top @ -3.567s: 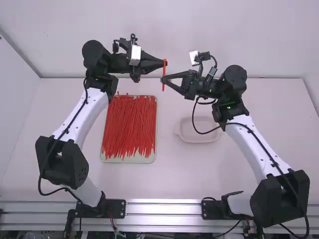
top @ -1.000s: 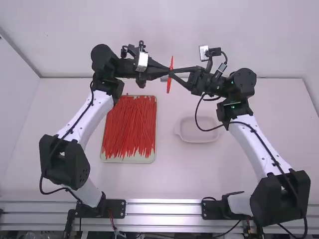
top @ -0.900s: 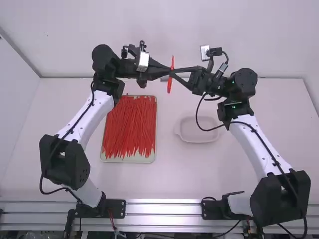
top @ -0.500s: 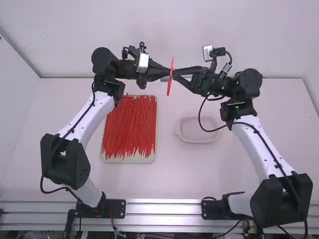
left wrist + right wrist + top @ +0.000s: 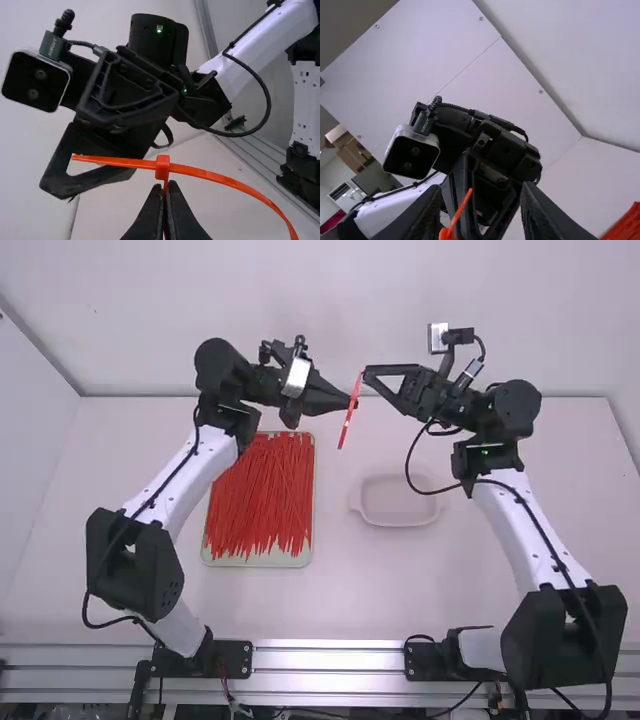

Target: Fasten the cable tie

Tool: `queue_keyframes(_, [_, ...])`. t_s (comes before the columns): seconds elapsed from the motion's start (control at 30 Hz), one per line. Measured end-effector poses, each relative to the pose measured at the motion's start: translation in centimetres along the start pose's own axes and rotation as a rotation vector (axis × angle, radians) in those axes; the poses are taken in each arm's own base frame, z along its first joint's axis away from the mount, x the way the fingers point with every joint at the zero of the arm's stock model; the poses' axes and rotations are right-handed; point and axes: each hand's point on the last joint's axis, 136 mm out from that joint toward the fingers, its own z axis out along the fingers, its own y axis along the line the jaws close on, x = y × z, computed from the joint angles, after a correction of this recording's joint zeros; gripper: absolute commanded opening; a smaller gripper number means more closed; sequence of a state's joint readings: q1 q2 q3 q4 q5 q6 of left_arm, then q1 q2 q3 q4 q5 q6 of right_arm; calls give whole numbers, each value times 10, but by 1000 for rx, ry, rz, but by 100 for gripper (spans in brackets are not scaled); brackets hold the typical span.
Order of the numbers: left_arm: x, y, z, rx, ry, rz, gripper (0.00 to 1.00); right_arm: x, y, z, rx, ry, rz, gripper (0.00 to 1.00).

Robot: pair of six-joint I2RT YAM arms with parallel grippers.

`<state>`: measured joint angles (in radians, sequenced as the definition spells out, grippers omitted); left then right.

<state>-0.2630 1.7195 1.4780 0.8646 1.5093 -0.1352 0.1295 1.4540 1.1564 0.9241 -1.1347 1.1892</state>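
Note:
The hanging strap [image 5: 345, 430] will slide up through the cable tie's head when the robot pulls the cable tie's red tip [image 5: 359, 380], since the tip already sticks out past the cable tie's head.
A red cable tie [image 5: 346, 422] hangs high over the table's back, tilted, with my left gripper [image 5: 352, 398] shut on it. In the left wrist view my left gripper [image 5: 164, 186] pinches the tie just under its square head [image 5: 162, 166], and the strap [image 5: 235, 186] runs out to both sides of the head. My right gripper [image 5: 372, 378] stands open right at the tie's tip, not gripping it. In the right wrist view the right gripper [image 5: 482, 187] is partly open, with the tie's red tip [image 5: 456, 218] between its fingers.
A tray heaped with a great many red cable ties [image 5: 262, 490] lies on the table under the left arm. A shallow white bowl [image 5: 400, 502] sits to its right, below the right arm. The white back wall is close behind both grippers.
My right gripper has let go of the tie and drawn back to the right. The left gripper has shifted slightly right with the tie, which now tilts.

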Motion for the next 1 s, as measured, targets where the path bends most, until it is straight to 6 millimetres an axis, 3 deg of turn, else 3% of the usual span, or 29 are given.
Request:
queue_keyframes(0.2, [-1,4,0,-23,-3,1,2,5,5,5,-20,20,24,41])
queue_keyframes(0.37, [-1,5,0,-29,-4,1,2,6,5,5,-20,22,36,33])
queue_keyframes(0.67, [-1,9,0,-52,-7,-8,2,12,10,12,-41,42,41,32])
queue_keyframes(0.7, [-1,9,0,-52,-7,-8,2,13,11,13,-43,43,41,27])
queue_keyframes(0.8, [0,9,0,-53,-7,-13,2,13,11,13,-44,44,46,0])
queue_keyframes(1.0, [1,9,0,-53,-6,-23,2,12,11,13,-43,41,43,0])
